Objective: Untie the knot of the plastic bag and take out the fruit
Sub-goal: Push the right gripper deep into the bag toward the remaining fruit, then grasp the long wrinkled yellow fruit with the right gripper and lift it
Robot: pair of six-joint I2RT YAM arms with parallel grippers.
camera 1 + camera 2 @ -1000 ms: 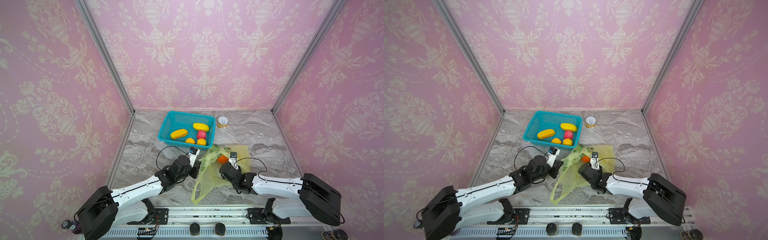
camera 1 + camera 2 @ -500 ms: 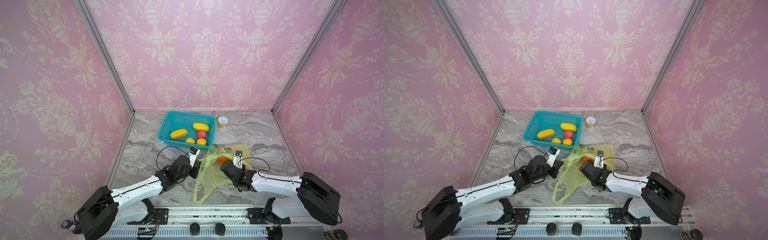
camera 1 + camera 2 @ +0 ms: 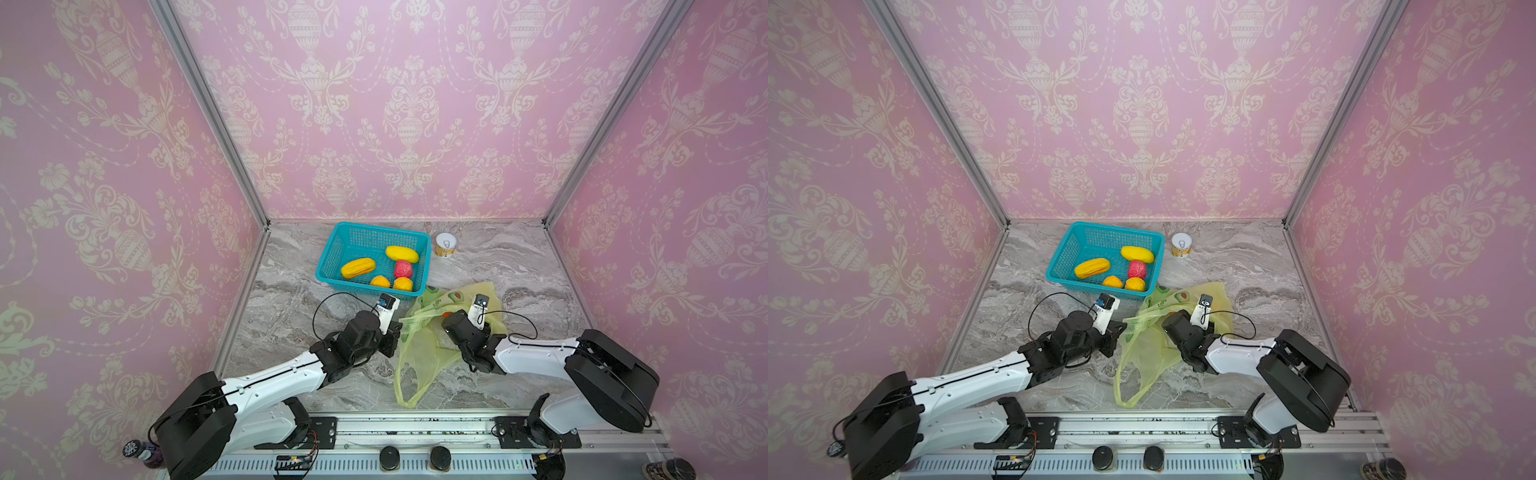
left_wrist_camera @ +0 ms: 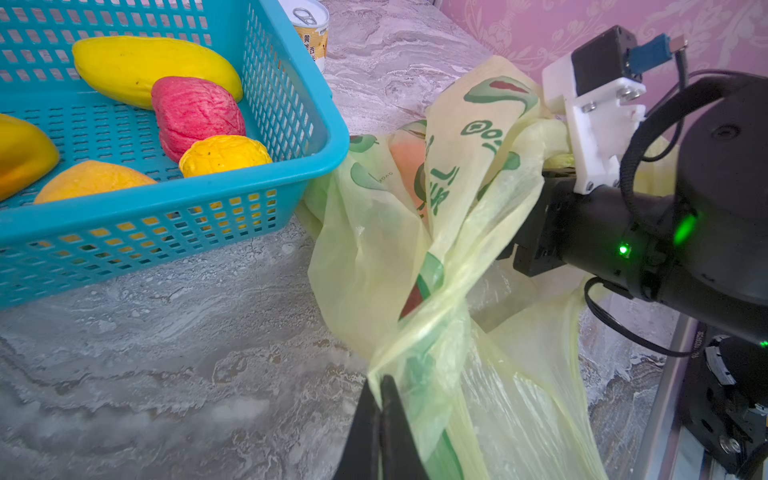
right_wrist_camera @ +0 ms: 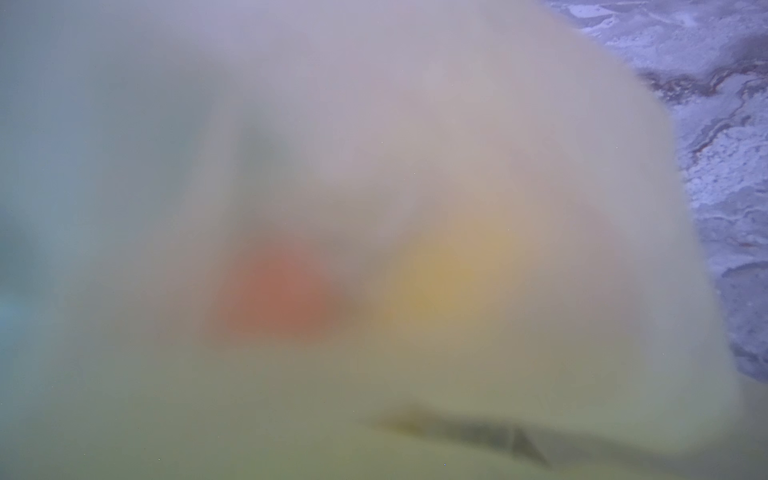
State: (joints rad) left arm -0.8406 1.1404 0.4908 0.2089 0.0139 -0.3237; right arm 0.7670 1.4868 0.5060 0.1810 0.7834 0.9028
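Observation:
My right gripper's fingers have the yellow fruit ahead of them under the film. So I should push them further in, grab its near end and pull the fruit clear of the bag.
The plastic bag, thin yellow-green film with green prints, lies in front of the basket with one long handle trailing toward the front rail. My left gripper is shut on its near edge. No knot shows; the film only bunches into a twist ahead of my left fingers. My right gripper reaches into the bag mouth, its jaws hidden by film. One orange fruit and one yellow fruit show through the film. Film covers the right wrist lens; one dim finger shows.
A teal mesh basket behind the bag holds several fruits: yellow, pink-red and orange. A small white-topped can stands to its right. Pink walls enclose the marble floor.
My right wrist has pushed farther back into the bag, and the orange fruit is now mostly covered in the top views. The left arm has stayed still, gripping the bag.

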